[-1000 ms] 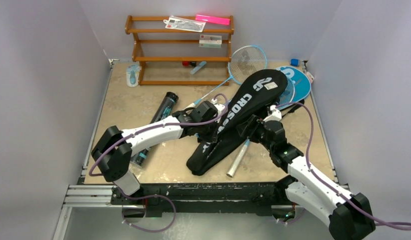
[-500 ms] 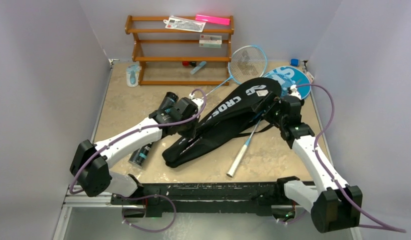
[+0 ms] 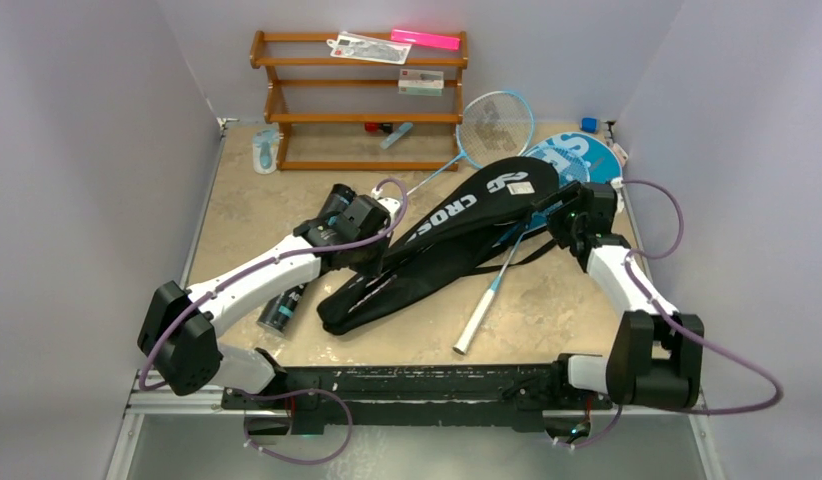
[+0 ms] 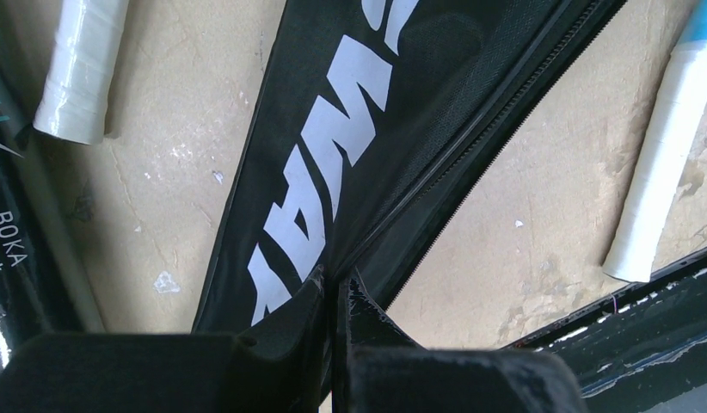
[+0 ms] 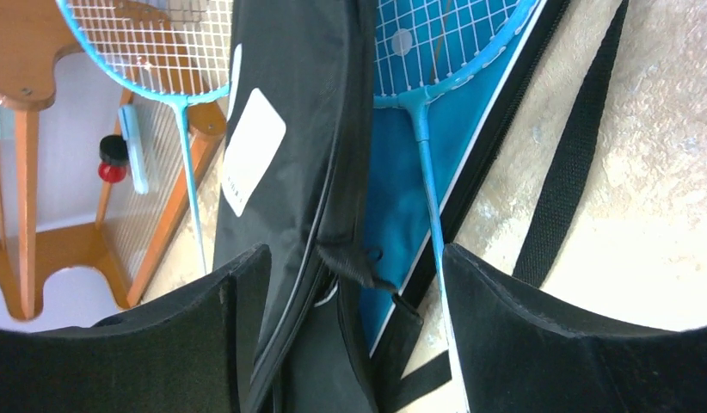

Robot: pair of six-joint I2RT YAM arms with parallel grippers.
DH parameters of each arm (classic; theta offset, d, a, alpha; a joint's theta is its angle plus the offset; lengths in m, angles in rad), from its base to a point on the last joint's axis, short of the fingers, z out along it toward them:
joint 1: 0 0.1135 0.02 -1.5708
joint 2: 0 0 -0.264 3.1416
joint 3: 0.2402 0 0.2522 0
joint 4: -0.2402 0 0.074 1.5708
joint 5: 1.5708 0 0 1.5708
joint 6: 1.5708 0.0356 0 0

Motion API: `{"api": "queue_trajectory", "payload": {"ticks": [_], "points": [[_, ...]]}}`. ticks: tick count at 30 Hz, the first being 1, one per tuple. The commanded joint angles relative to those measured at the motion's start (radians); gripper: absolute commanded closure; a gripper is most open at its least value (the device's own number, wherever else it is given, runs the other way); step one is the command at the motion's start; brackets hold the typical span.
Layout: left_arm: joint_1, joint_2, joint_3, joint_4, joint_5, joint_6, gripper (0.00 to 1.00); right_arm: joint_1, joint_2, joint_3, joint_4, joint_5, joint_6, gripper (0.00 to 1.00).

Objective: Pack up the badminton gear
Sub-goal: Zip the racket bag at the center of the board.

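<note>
My left gripper holds the black cover's zipper edge (image 4: 357,251) near its narrow end, far from the cover's opening. Next, I regrip that edge closer to its wide end (image 3: 474,222).
The black "CROSSWAY" racket cover (image 3: 457,235) lies slanted across the table. My left gripper (image 3: 372,250) is shut on its zipper edge (image 4: 337,280) near the narrow end. My right gripper (image 3: 562,215) stands open astride the wide end, and the cover's rim and a pull tab (image 5: 354,267) sit loose between its fingers (image 5: 221,327). One light-blue racket (image 3: 492,285) runs from its white handle up beneath the cover; its head (image 5: 445,43) rests on the blue cover (image 3: 579,155). A second light-blue racket (image 3: 495,125) leans by the rack. The long black tube (image 3: 287,305) lies partly under my left arm.
The wooden three-tier rack (image 3: 287,100) stands at the back with a pink bar (image 3: 425,39) and clear packets on top. A black strap (image 5: 574,155) trails from the cover on the right. A small blue-white item (image 3: 265,150) lies beside the rack. Walls close in on three sides.
My left gripper has dragged the cover's narrow end to the left, so the cover lies flatter. My right gripper has swung out to the cover's wide end at the far right.
</note>
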Motion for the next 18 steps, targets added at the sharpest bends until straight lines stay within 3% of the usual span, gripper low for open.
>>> {"api": "queue_trajectory", "payload": {"ticks": [1,11,14,18], "points": [[0.012,-0.039,-0.005,-0.001,-0.032,0.015,1.0,-0.01,0.076,0.057,0.093,0.015,0.057,0.27],[0.013,-0.031,-0.024,0.016,-0.011,0.013,1.0,-0.043,0.256,0.114,0.239,0.054,0.012,0.4],[0.013,-0.031,-0.019,0.013,-0.013,0.015,1.0,-0.048,0.301,0.14,0.247,0.021,0.018,0.68],[0.013,-0.039,-0.017,0.012,-0.009,0.021,1.0,-0.05,0.258,0.107,0.28,-0.027,0.028,0.82]]}}
